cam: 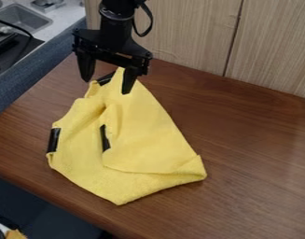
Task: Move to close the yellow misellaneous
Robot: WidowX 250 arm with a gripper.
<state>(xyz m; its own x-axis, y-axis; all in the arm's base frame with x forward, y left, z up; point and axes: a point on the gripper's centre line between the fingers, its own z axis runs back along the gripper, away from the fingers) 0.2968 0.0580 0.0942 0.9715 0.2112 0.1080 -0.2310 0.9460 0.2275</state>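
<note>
I expect the lower end of the yellow cloth to drag along still folded when I fold the cloth over, because the cloth lies loose with a flat folded flap.
The black gripper [106,86] hangs over the upper end of the yellow cloth, at the upper left of the view. Its two fingers are spread wide, with the cloth's peak between and below them; whether they touch the cloth I cannot tell. The yellow cloth [148,135] lies on the brown table, partly folded over itself, with creases on its left half. Black strips mark it at the left edge, near the middle and at the top beneath the gripper. Its right corner is a folded flap.
The wooden table [254,154] extends right of the cloth. A wood-panel wall [192,32] stands along the back edge. At the upper left are a grey sink [24,17] and a counter, beyond the table's left edge.
</note>
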